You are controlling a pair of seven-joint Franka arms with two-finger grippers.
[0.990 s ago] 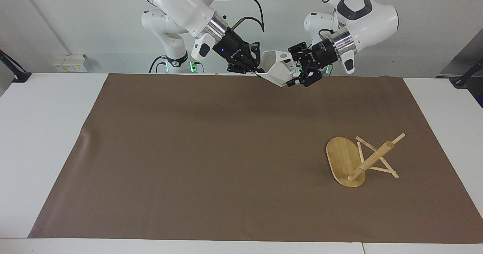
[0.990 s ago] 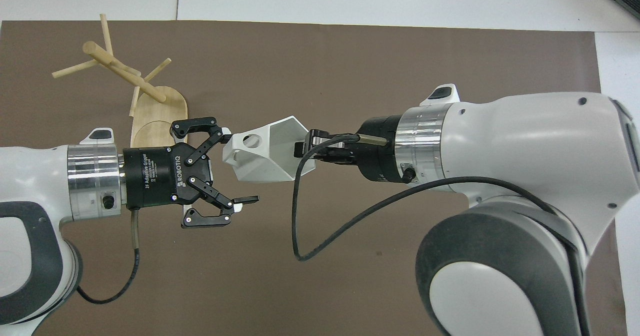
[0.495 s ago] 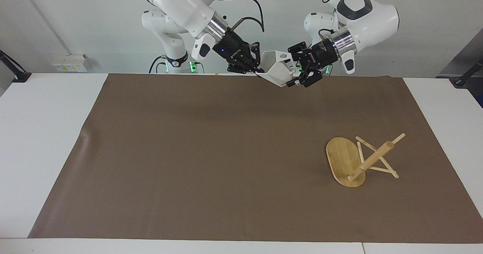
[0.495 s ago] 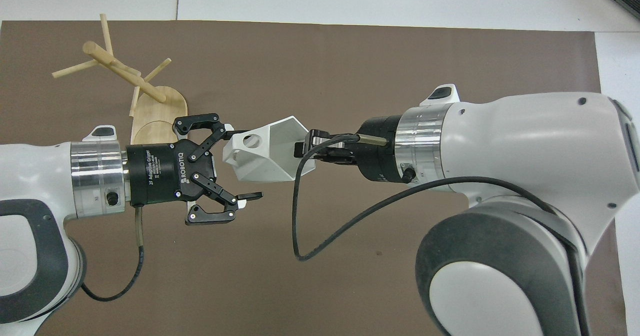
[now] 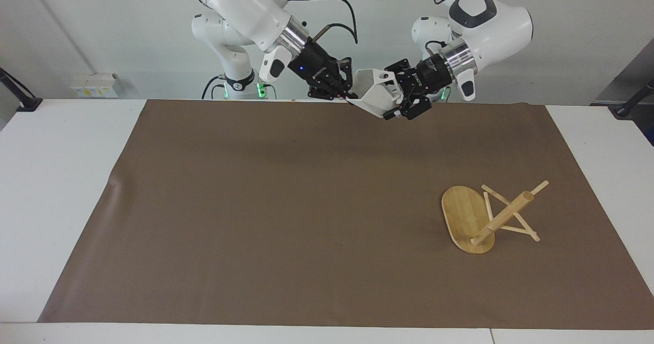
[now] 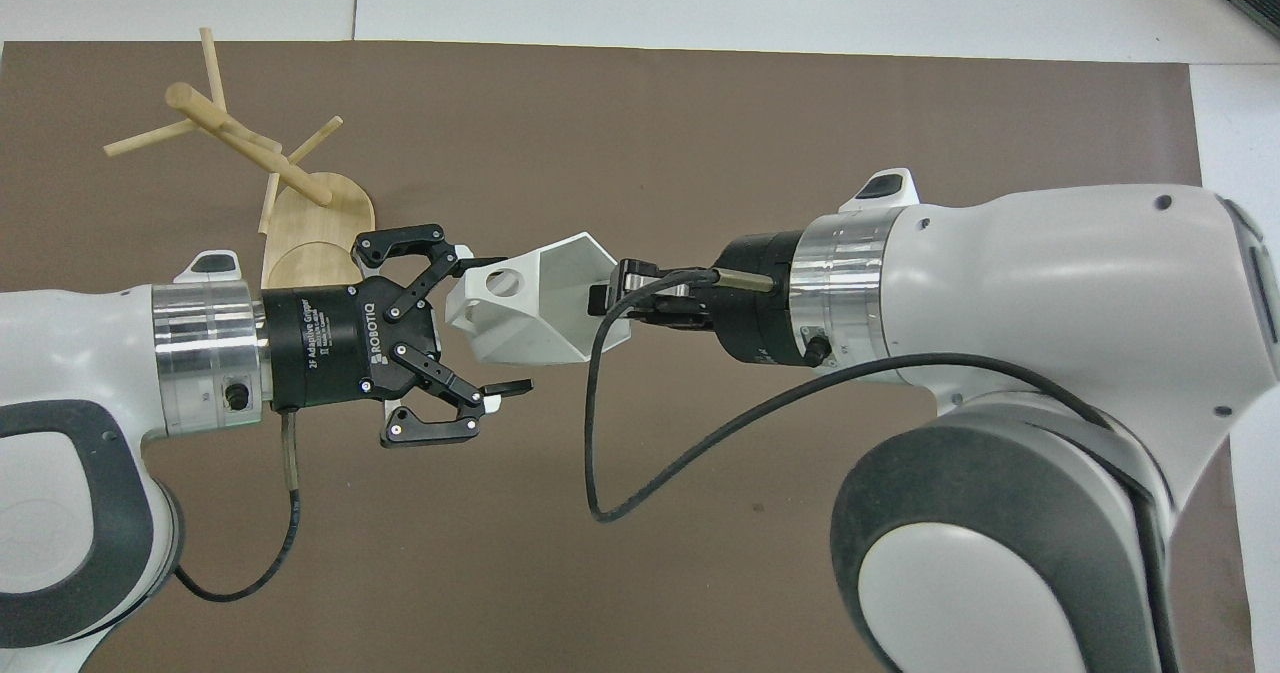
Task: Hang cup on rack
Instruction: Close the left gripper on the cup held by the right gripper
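The robot's right gripper has the cup by its rim, a long way from the rack, so the left gripper should close on the cup's handle end before the right gripper lets go.
The white faceted cup hangs in the air over the mat's edge nearest the robots; it also shows in the overhead view. My right gripper is shut on its rim, also in the overhead view. My left gripper is open, its fingers straddling the cup's handle end with the round hole, also in the overhead view. The bamboo rack stands upright on its oval base, toward the left arm's end, farther from the robots than the cup; it also shows in the overhead view.
A brown mat covers most of the white table. A black cable loops down from my right wrist.
My left gripper has moved in toward the cup, its open fingers now further over the handle end. The right gripper and the cup have hardly moved.
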